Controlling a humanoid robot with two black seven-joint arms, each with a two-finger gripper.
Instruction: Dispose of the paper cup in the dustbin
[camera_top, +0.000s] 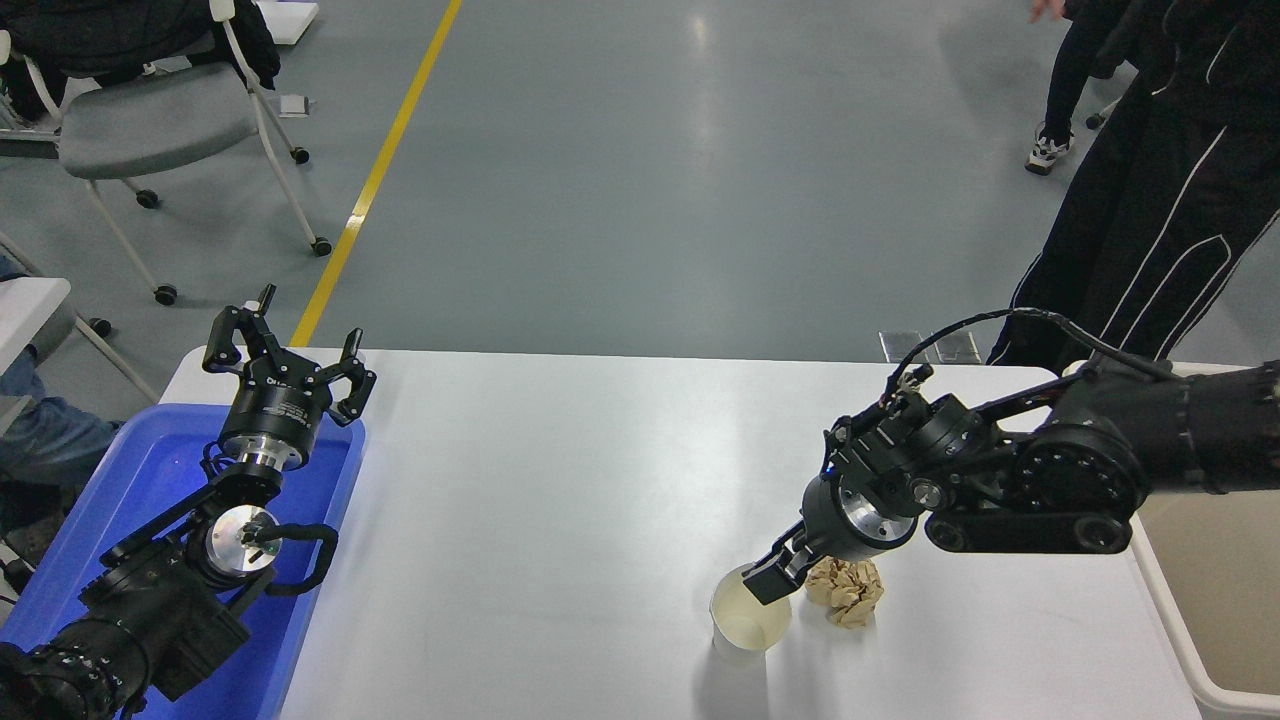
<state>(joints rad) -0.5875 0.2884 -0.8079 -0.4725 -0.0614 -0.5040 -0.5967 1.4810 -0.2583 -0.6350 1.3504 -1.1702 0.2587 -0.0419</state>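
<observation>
I see only the plain cream inside (755, 618) of the paper cup (746, 610), so I expect the cup to be empty when I lift it and tip it sideways.
The paper cup (746, 622) stands upright near the table's front edge, off-white with a cream inside. My right gripper (772, 580) reaches down from the right, open, with its tips at the cup's far right rim; whether a finger is inside the cup I cannot tell. The beige dustbin (1166, 622) stands at the table's right end, partly hidden by my right arm. My left gripper (290, 352) is parked open at the lower left.
A crumpled tan paper ball (850, 596) lies just right of the cup, under my right wrist. A blue tub (150, 470) sits at the table's left end, under my left arm. A person in black trousers (1140, 230) stands at the far right. A chair (150, 115) stands at the far left.
</observation>
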